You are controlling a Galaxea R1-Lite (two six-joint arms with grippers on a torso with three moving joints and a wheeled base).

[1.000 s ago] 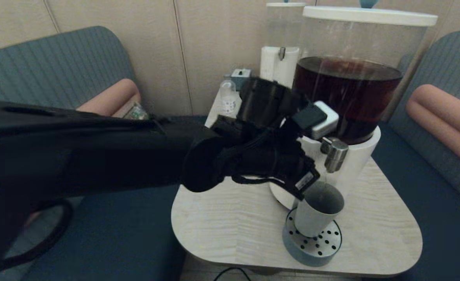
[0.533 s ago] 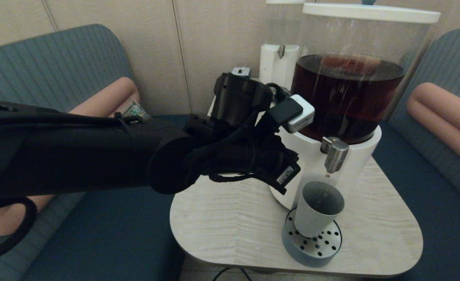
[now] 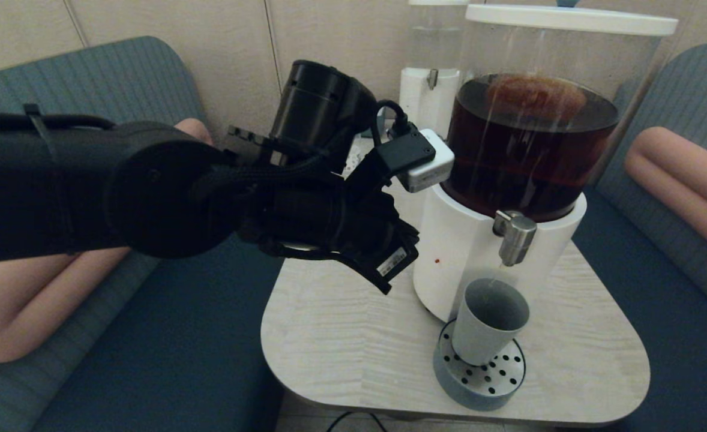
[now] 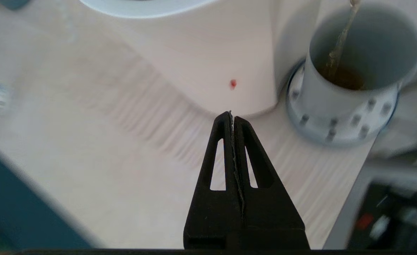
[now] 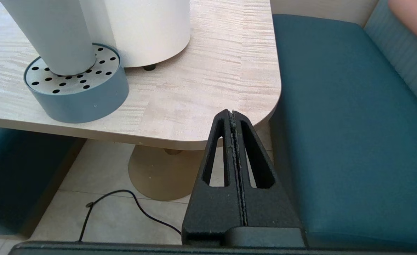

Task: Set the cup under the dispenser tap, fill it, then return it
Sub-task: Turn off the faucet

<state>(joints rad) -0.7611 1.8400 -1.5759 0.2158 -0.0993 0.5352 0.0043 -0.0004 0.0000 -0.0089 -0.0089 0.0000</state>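
Observation:
Next, I take my left gripper back to the tap point(image 3: 506, 225) and push its lever shut before moving the cup, since a thin brown stream point(image 4: 339, 47) is running into it.
The grey-blue cup point(image 3: 487, 324) stands upright on the round perforated drip tray point(image 3: 479, 384), directly under the steel dispenser tap point(image 3: 514, 237). A thin brown stream point(image 4: 337, 49) falls into the cup point(image 4: 314, 95), and a little brown liquid lies at its bottom. My left gripper point(image 3: 386, 289) hangs shut and empty above the table, left of the white dispenser base point(image 3: 455, 252) and clear of the cup. In its own wrist view the left gripper point(image 4: 231, 115) points at the foot of the base. My right gripper point(image 5: 232, 114) is shut and parked low by the table's front right corner.
A smaller clear-tank dispenser point(image 3: 428, 90) stands behind the big one. The light wood table point(image 3: 341, 354) has blue bench seats on both sides point(image 3: 167, 360) point(image 5: 343, 124). A black cable point(image 5: 123, 196) lies on the floor by the table's pedestal.
My left arm has pulled back from the tap, rising and moving left. The cup stays on the drip tray under the tap.

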